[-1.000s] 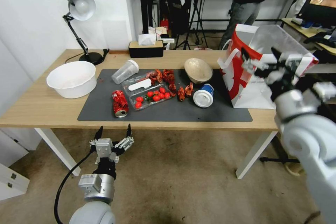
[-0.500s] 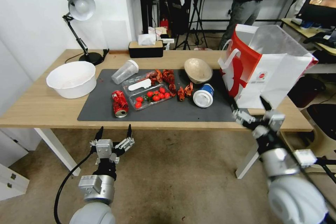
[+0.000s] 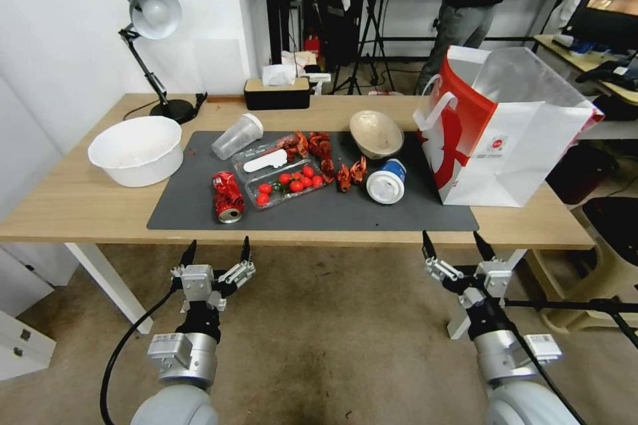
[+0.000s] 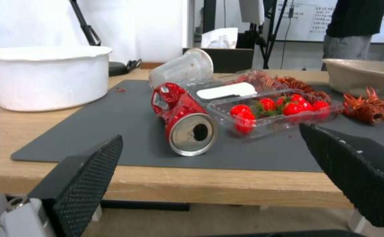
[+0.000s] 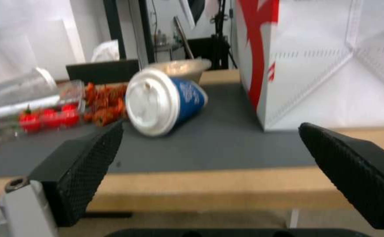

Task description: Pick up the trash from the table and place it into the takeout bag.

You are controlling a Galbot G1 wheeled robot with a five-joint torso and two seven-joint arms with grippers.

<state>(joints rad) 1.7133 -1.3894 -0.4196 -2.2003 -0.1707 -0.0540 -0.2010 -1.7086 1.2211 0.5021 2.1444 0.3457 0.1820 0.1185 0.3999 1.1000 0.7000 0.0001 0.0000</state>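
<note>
The lid of the blue-and-white lidded cup (image 3: 387, 180) should stay on when the robot carries the cup to the takeout bag, because the lid's rim sits evenly all around.
On the table (image 3: 80, 206) the trash lies on a dark mat (image 3: 193, 212): a crushed red can (image 3: 227, 196) (image 4: 185, 117), a clear plastic cup (image 3: 237, 136) on its side, a beige bowl (image 3: 376, 133) and a blue-and-white lidded cup (image 3: 387, 181) (image 5: 163, 100) tipped over. The takeout bag (image 3: 505, 133) (image 5: 323, 62) stands open at the mat's right end. My left gripper (image 3: 218, 246) (image 4: 210, 138) is held open just in front of the table's front edge, facing the can. My right gripper (image 3: 452, 240) (image 5: 211, 126) is open at the same height, facing the lidded cup and bag.
A clear clamshell of cherry tomatoes (image 3: 282, 176) and red crayfish shells (image 3: 351, 174) lie mid-mat. A white basin (image 3: 136, 149) and a desk lamp (image 3: 151, 13) stand at the left, a tissue box (image 3: 277, 93) at the back edge.
The right arm has come down from beside the bag's mouth to below the table's front edge, fingers open throughout. The left arm and the table's items have not moved.
</note>
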